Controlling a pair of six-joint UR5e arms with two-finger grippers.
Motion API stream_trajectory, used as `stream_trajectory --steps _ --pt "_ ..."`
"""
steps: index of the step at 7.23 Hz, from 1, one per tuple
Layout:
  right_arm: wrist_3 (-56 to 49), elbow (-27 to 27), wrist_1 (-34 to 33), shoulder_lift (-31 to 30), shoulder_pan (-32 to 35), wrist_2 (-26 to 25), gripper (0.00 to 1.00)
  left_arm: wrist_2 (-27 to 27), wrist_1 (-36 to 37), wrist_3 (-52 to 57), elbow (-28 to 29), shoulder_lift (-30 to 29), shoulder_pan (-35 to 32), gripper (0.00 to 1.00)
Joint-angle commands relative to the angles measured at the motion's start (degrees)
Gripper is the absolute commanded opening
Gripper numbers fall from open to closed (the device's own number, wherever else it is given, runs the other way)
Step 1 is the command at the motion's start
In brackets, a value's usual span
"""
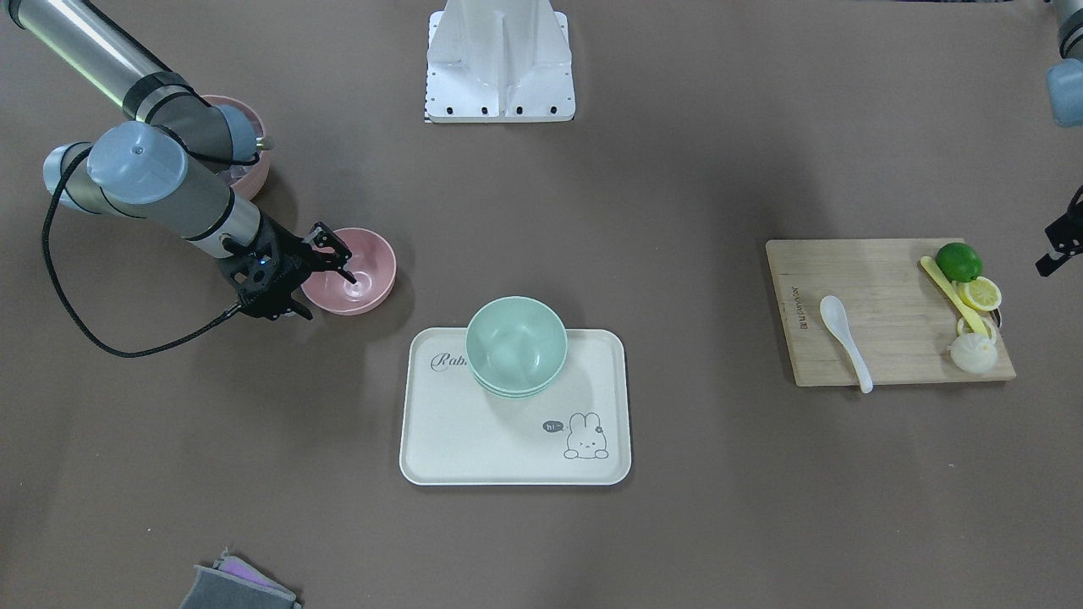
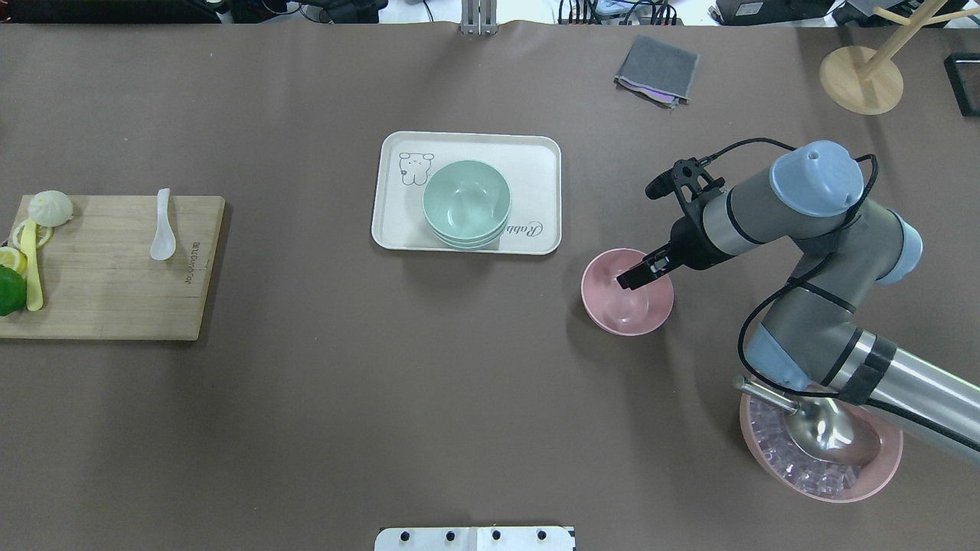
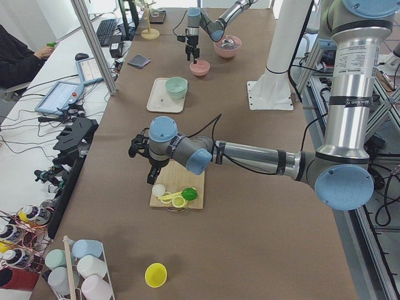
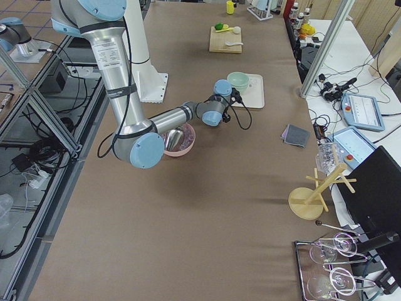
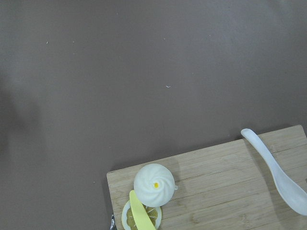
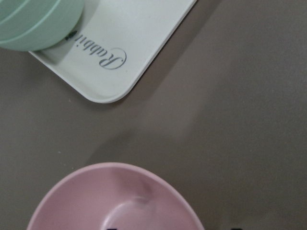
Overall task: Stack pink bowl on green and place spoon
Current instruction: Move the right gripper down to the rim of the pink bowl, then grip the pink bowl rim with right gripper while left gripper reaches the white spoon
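I expect the pink bowl (image 1: 361,268) to sink inside when I lower it and its upper band to stay above, because the green bowls sit one inside another with stepped bands (image 1: 515,392) showing.
A small pink bowl (image 1: 360,288) stands upright on the table, beside the cream tray (image 1: 474,440). My right gripper (image 1: 349,265) is open and low over the bowl's near rim. In the right wrist view the bowl (image 6: 115,201) fills the bottom edge, with one fingertip over its inside and the other outside it. Stacked green bowls (image 1: 516,345) sit at the tray's back edge. A white spoon (image 1: 846,338) lies on the wooden cutting board (image 1: 880,279). My left gripper (image 1: 1058,249) hangs above the board's outer end; I cannot tell whether it is open.
A lime (image 1: 959,261), lemon slices (image 1: 980,293), a yellow knife (image 1: 952,292) and a white bun (image 1: 973,353) lie on the board's end. A large pink bowl (image 2: 819,467) with ice and a metal scoop sits under my right arm. A grey cloth (image 2: 657,69) and a wooden stand (image 2: 861,76) are at the far side.
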Motion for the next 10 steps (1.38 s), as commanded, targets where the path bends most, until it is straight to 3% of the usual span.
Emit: stream_trajectory --steps 1,2,6,9,10 --pt "-0.5 0.0 0.0 -0.3 -0.2 0.7 0.17 0.0 0.0 -0.1 0.0 -0.2 0.1 0.98" --pt "-0.6 0.0 0.0 -0.8 0.3 0.7 0.0 0.0 0.0 -0.1 0.0 -0.3 0.8 0.98" --pt "0.2 0.6 -0.1 -0.1 5.0 3.7 0.0 0.0 -0.2 -3.8 -0.1 -1.5 3.5 0.98" --pt "3.6 0.5 -3.6 2.9 10.0 6.4 0.0 2.5 -2.3 -25.4 0.3 -6.4 12.8 0.98" --pt "3.7 0.5 -3.9 3.4 11.0 6.6 0.0 8.0 -1.8 -29.9 1.1 -8.8 15.9 0.98"
